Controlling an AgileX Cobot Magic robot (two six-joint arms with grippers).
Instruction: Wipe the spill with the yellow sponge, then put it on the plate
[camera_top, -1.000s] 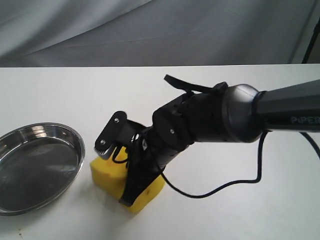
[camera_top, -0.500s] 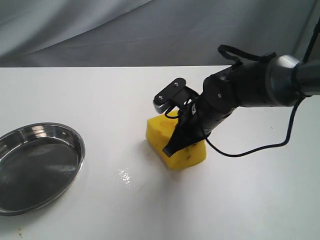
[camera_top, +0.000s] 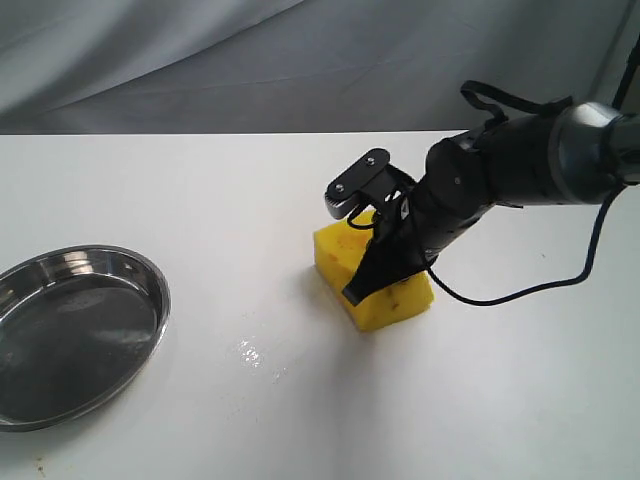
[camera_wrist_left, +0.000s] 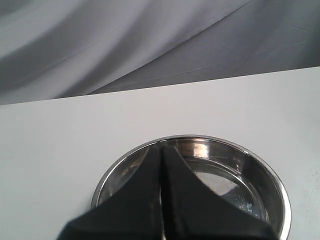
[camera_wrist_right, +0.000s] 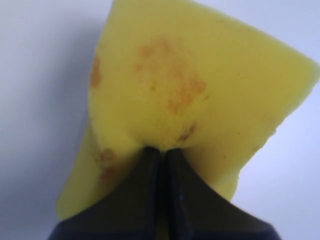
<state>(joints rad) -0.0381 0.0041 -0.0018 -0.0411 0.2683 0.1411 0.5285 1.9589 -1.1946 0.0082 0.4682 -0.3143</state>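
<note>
I should use my right gripper to sweep the yellow sponge back toward the steel plate (camera_top: 80, 338), over a wet patch (camera_top: 251, 357) that lies away from the sponge.
My right gripper (camera_top: 360, 287) is shut on the yellow sponge (camera_top: 396, 300), pinching its top so the foam puckers around the fingertips (camera_wrist_right: 150, 156). The sponge (camera_wrist_right: 200, 75) carries brownish stains and rests on the white table right of centre. A faint glistening wet patch (camera_top: 249, 352), the trace of the spill, lies on the table to the left of the sponge, apart from it. The steel plate (camera_top: 152, 280) sits empty at the left edge. In the left wrist view my left gripper (camera_wrist_left: 161, 148) is shut on nothing, with the plate (camera_wrist_left: 281, 196) behind it.
The right arm's black cable (camera_top: 520, 290) loops over the table to the right of the sponge. A grey cloth backdrop (camera_top: 300, 60) hangs behind the table's far edge.
The right gripper has dragged the sponge to the right, away from the plate, across the table's middle. The wet patch has come into view where the sponge passed.
</note>
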